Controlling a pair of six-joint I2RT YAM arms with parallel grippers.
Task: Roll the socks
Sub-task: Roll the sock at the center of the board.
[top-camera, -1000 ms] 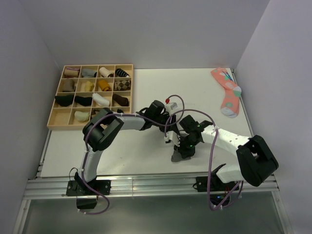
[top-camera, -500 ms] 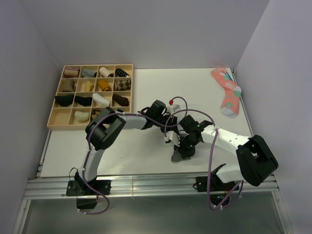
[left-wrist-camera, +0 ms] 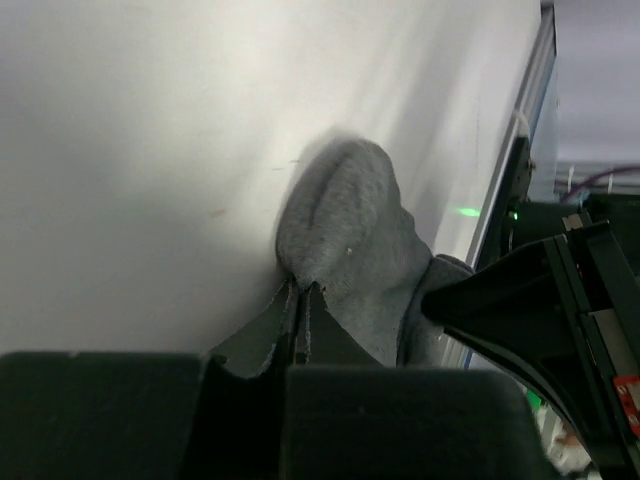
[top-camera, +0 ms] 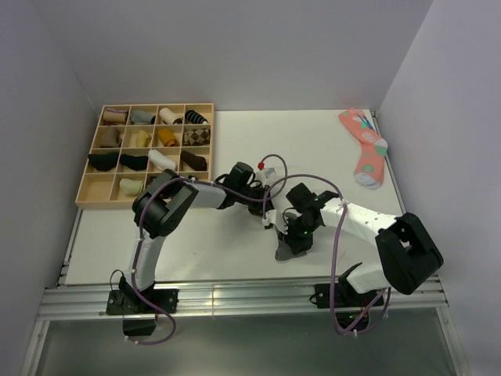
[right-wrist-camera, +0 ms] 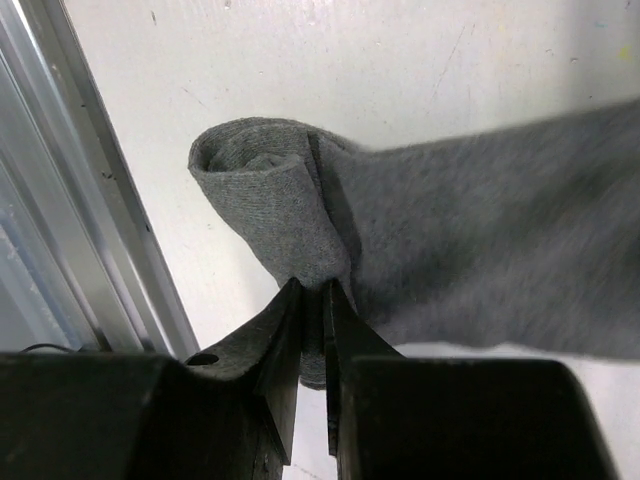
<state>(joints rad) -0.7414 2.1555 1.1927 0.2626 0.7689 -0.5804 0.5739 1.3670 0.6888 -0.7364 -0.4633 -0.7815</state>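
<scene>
The robot's left gripper should go on pulling the sock's edge toward the tray while the right gripper is shut on the roll's fold (right-wrist-camera: 322, 245), before it lets go on the open table (top-camera: 227, 221) beside the tray.
One dark grey sock (top-camera: 286, 249) lies near the table's front edge, between my two grippers. In the right wrist view its near end is rolled into a loose tube (right-wrist-camera: 262, 175) and the rest (right-wrist-camera: 500, 240) stretches away to the right. My right gripper (right-wrist-camera: 312, 292) is shut on the fold of that roll; in the top view it (top-camera: 297, 233) sits over the sock. My left gripper (left-wrist-camera: 301, 292) is shut on an edge of the sock (left-wrist-camera: 350, 235); in the top view it (top-camera: 271, 218) is just left of the right one. A second grey sock does not show.
A wooden compartment tray (top-camera: 145, 106) holding several sock rolls stands at the back left. A salmon-pink dotted sock (top-camera: 365, 149) lies at the back right. The aluminium rail (right-wrist-camera: 80, 200) of the table's front edge runs close beside the roll.
My left arm's wrist and its cable have shifted left and slightly back. The right gripper and the sock have moved a little left with it.
</scene>
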